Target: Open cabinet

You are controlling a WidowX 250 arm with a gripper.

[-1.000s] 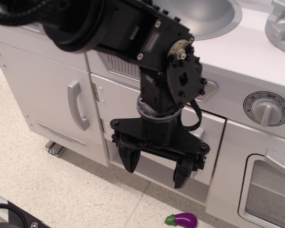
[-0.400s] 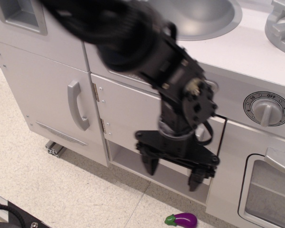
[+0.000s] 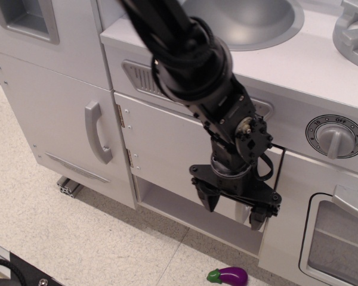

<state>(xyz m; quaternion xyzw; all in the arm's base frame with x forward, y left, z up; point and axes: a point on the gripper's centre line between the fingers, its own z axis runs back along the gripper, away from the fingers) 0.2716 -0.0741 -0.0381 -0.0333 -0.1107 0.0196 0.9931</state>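
Small hinges run along the cabinet door's side edge, so I expect the door to turn outward on them when the robot pulls the door's handle.
The cabinet is the flat pale-grey squarish door in the middle of the toy kitchen, with two small hinges on its left edge. A thin dark gap shows along its upper right edge. My black gripper hangs in front of the door's lower right corner, fingers pointing down and spread apart with the door's handle showing between them. The door's small loop handle is partly hidden behind the gripper and wrist, its lower part showing between the fingers.
A taller door with a long vertical bar handle stands to the left. A timer knob and the windowed oven door are to the right. An open shelf lies below the cabinet. A toy eggplant lies on the floor.
The gripper has moved right and slightly down, in toward the door's lower right corner. It stays open. The arm now reaches down from above the sink.
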